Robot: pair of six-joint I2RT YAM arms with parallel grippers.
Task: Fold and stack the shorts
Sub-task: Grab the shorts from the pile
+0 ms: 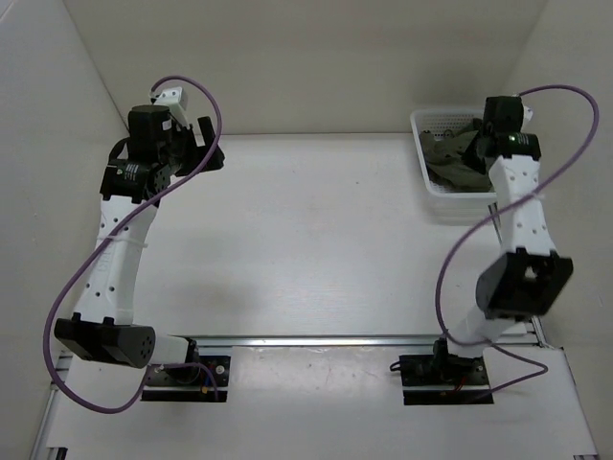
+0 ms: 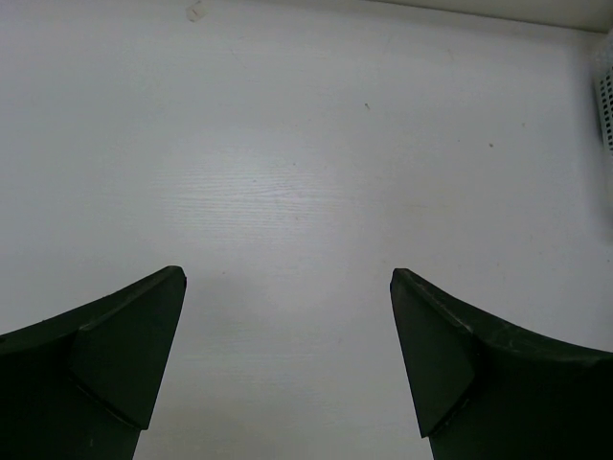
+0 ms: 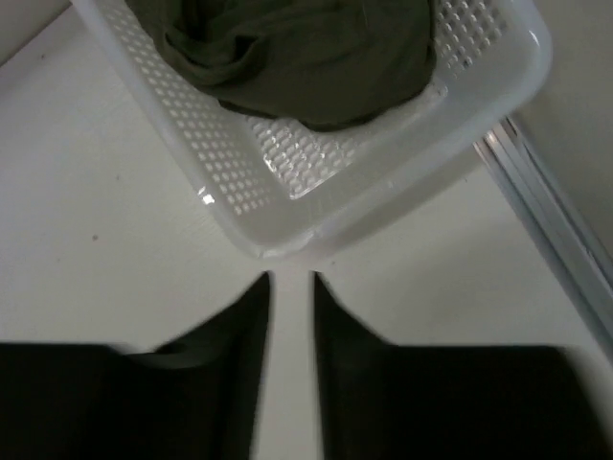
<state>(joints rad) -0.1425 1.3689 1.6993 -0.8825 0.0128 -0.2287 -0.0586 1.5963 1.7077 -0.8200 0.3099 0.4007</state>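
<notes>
The shorts are in the basket point(image 1: 452, 158), a long way from my left gripper. My right gripper should therefore put them on the open tabletop point(image 1: 330, 259) before my left gripper joins in.
The dark olive-green shorts point(image 1: 448, 159) lie crumpled in a white perforated basket point(image 1: 422, 165) at the far right of the table. In the right wrist view the shorts point(image 3: 297, 57) fill the basket point(image 3: 383, 182), whose near corner is just ahead of my fingertips. My right gripper point(image 1: 474, 146) point(image 3: 292, 280) hovers by the basket with its jaws almost together, only a narrow slit between them, holding nothing. My left gripper point(image 1: 213, 149) point(image 2: 287, 278) is wide open and empty over bare table at the far left.
White walls enclose the table at the back and both sides. An aluminium rail point(image 3: 546, 201) runs along the table's right edge beside the basket. The basket's edge point(image 2: 605, 96) shows at the far right of the left wrist view.
</notes>
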